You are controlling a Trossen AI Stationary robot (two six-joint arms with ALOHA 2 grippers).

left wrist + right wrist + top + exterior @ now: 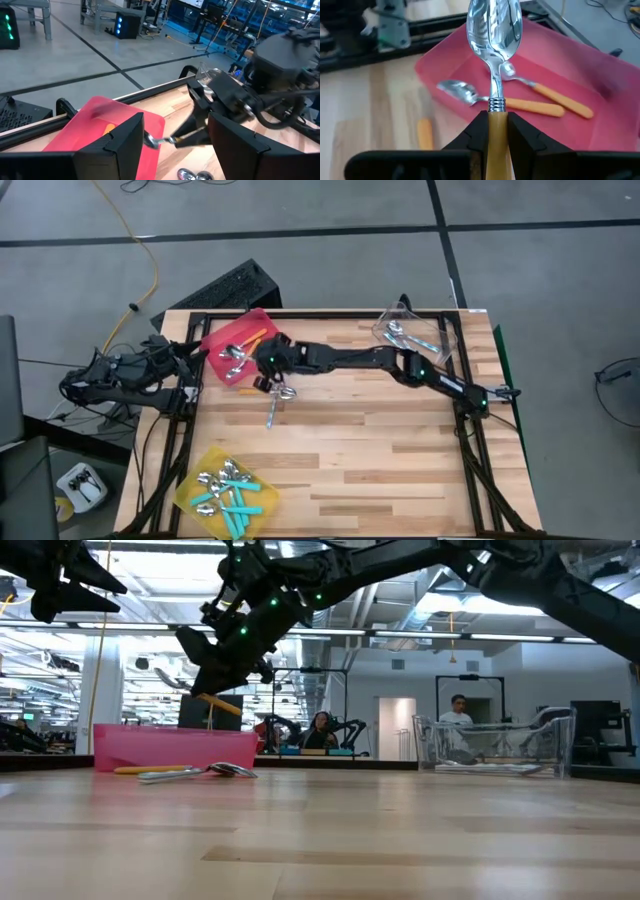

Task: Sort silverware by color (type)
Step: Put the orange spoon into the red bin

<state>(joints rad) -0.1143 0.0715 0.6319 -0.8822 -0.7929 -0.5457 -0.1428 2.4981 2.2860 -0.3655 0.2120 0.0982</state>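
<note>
My right gripper has the held spoon (495,82) at a slant across the orange-handled spoons in the red bin, so it should swing toward the bin's far corner (265,321) and straighten the spoon to line it up before letting go.
My right gripper (262,365) has reached across the table to the red bin (240,340) and is shut on an orange-handled spoon (494,25), above the bin's table-side edge. Two orange-handled spoons (545,95) lie flat in that bin. Two more spoons lie flat on the table beside it: one with a pale handle (272,408) and one with an orange handle (425,132). My left gripper (175,150) waits open at the table's left edge, facing the red bin (90,125). My right gripper pinches the spoon's orange handle (497,122) between its two fingers, just behind the metal collar. The spoon lies across the fingers, its bowl sticking out to one side. It is lifted clear above the red bin's wall (445,75).
A yellow bin (225,490) with teal-handled spoons sits near the table's near left corner. A clear bin (415,335) with light blue spoons stands at the far edge. The wooden table (400,450) is bare in the middle and on the right. People sit in the room beyond.
</note>
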